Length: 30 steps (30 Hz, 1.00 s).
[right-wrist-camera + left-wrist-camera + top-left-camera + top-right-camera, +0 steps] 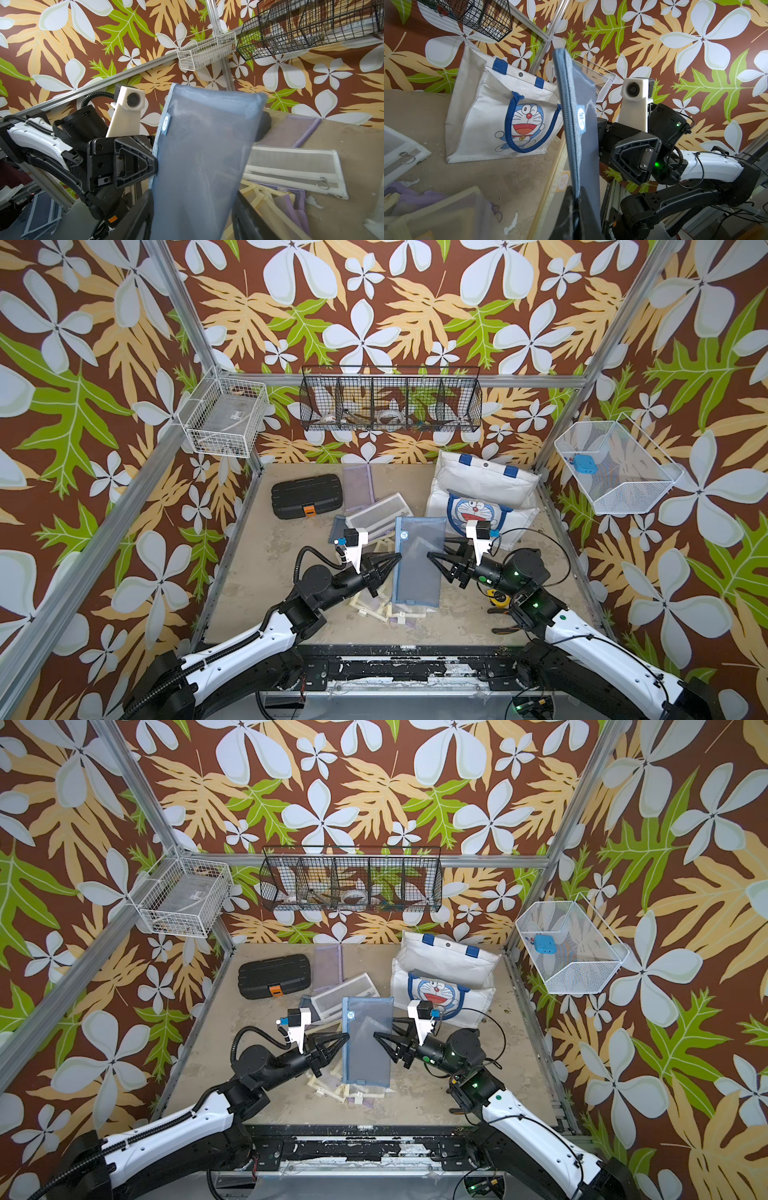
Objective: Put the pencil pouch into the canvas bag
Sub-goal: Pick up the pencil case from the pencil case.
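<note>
I need to take the opposite edge (442, 542) of the pouch with my right gripper and carry the pouch to the canvas bag, because my left gripper holds the pencil pouch's zipper edge (398, 541), far from that bag.
The pencil pouch (417, 560) (368, 1040) is a flat blue mesh sleeve with a zip, lifted above the table's middle between my two arms. My left gripper (398, 558) (576, 199) is shut on its zipper edge (571, 124). My right gripper (430, 555) (193, 199) is at the opposite long edge, its jaws well apart, with the pouch's cloth (203, 155) filling the gap between them. The canvas bag (478, 485) (483, 116), white with blue handles and a Doraemon face, stands at the back right beyond the right gripper, its mouth open.
A black plastic case (307, 495) lies at the back left. White (380, 516), purple (357, 485) and yellow (386, 610) mesh pouches lie scattered under and behind the lifted one. A small tool (496, 597) lies by the right arm. Wire baskets (390, 406) hang on the walls.
</note>
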Tool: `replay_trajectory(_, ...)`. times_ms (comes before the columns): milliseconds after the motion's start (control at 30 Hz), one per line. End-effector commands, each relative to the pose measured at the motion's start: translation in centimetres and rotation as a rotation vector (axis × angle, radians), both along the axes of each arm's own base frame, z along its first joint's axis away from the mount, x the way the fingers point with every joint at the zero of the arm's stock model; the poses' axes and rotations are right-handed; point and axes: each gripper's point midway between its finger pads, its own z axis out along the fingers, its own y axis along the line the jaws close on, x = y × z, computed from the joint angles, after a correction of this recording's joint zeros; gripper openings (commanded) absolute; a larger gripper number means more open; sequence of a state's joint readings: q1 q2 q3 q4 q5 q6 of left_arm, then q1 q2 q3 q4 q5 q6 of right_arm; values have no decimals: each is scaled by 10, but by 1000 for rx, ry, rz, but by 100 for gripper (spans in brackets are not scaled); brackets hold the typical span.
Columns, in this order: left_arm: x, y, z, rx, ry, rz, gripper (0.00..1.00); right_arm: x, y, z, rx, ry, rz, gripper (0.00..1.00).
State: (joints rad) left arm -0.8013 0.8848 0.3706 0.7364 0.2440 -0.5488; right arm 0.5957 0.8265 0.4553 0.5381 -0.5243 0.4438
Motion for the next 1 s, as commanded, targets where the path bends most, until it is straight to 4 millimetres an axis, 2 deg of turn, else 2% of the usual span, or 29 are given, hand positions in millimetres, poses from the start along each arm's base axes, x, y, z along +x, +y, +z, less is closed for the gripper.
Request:
replay_trajectory(0,-2,0,5,-8,-28,-11,0,2,-1,7,14,-25,-14,60)
replay_trajectory(133,-3,-1,1,-2,-25,-14,0,1,-1,9,27,-36,-11,50)
replay_trajectory(267,-2,-1,-2,5,-20,-9,0,0,-2,10,44,-41,-9,20)
replay_trajectory(367,0,-1,-4,15,-20,-2,0,4,0,8,32,-31,-16,2)
replay_trajectory(533,7,-2,-9,41,-7,21,0,7,4,10,-9,-40,-6,0)
replay_trajectory(567,10,-1,-11,52,3,38,13,8,3,12,-13,-50,-15,0)
replay_trajectory(633,21,4,-21,89,37,99,55,12,-1,17,-33,-78,-58,0)
replay_trajectory(700,31,11,-34,121,80,149,82,20,-7,21,-73,-101,-115,0)
replay_trajectory(733,36,16,-39,127,103,171,89,25,-9,20,-102,-104,-145,0)
replay_trajectory(800,44,26,-49,133,149,209,96,34,-12,23,-161,-118,-189,0)
replay_trajectory(967,54,36,-73,201,236,265,96,57,-17,31,-297,-134,-283,0)
